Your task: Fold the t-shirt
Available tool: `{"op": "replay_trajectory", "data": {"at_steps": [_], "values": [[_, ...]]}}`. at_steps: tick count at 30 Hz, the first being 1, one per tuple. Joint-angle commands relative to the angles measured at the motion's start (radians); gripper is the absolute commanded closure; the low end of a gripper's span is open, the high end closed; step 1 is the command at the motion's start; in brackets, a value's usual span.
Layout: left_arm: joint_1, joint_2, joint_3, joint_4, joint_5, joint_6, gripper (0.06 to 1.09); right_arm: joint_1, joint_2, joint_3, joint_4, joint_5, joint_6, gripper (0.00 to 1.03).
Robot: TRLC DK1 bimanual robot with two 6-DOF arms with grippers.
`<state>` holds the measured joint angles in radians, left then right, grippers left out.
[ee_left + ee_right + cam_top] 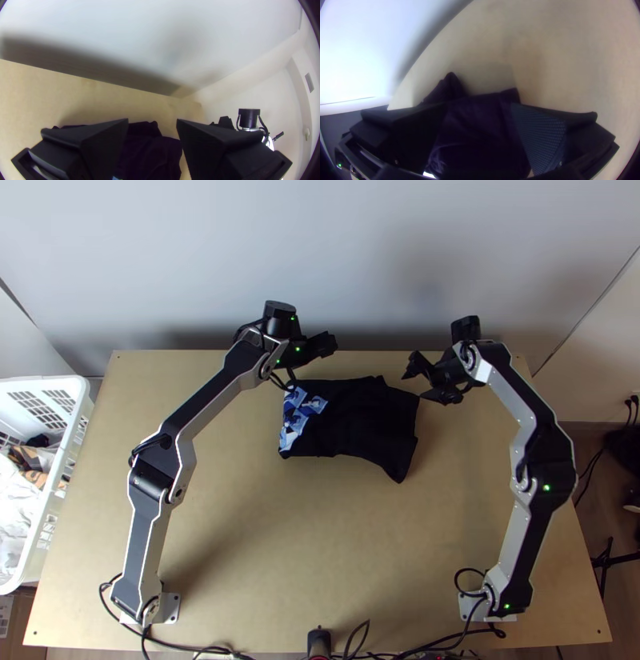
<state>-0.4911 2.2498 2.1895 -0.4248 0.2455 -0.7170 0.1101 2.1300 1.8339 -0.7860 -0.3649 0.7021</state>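
Note:
The black t-shirt is lying as a compact bundle [352, 424], so I expect its blue-and-white print [299, 414] to drag along, still bunched up, when I pull the opposite end.
The black t-shirt [352, 420] lies as a compact, uneven bundle on the upper middle of the table, its blue-and-white print [298, 414] at the left end and one corner jutting out at the lower right. My left gripper [314, 361] is open above its upper left edge. Just off its upper right edge, my right gripper [418, 382] stands open. In the left wrist view, dark cloth [146, 155] shows beyond and between the spread fingers of the left gripper [152, 124]. Creased cloth [480, 133] lies between the parted fingers of the right gripper [480, 106] in the right wrist view.
A white basket [74, 444] with clothes stands beyond the table's left edge. The wall [360, 268] rises behind the far edge. Cables [200, 648] run along the near edge. Bare wood [320, 540] lies between the two arms, nearer than the shirt.

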Motion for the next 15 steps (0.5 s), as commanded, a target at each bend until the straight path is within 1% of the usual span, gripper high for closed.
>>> {"op": "replay_trajectory", "data": {"at_steps": [1, 8, 11, 12, 13, 14, 15], "values": [[0.006, 0.001, 0.000, -0.002, 0.000, 0.004, 0.36, -0.024, 0.127, 0.116, -0.021, -0.066, 0.039, 0.14], [0.013, 0.004, 0.000, -0.002, 0.000, 0.004, 0.36, -0.027, 0.177, 0.137, -0.048, -0.065, 0.048, 0.14], [0.011, 0.004, 0.000, 0.001, 0.000, 0.004, 0.36, -0.027, 0.217, 0.183, -0.107, -0.065, 0.050, 0.15], [0.011, 0.004, 0.000, 0.001, 0.000, 0.004, 0.36, -0.024, 0.229, 0.199, -0.133, -0.065, 0.050, 0.17], [0.011, 0.004, 0.000, 0.000, 0.000, 0.004, 0.36, -0.021, 0.240, 0.211, -0.157, -0.065, 0.050, 0.22], [0.011, 0.004, 0.000, 0.000, 0.000, 0.004, 0.36, -0.016, 0.249, 0.220, -0.179, -0.065, 0.051, 0.33], [0.013, 0.004, 0.000, 0.001, 0.000, 0.004, 0.36, -0.015, 0.252, 0.226, -0.199, -0.065, 0.053, 0.51]]}}
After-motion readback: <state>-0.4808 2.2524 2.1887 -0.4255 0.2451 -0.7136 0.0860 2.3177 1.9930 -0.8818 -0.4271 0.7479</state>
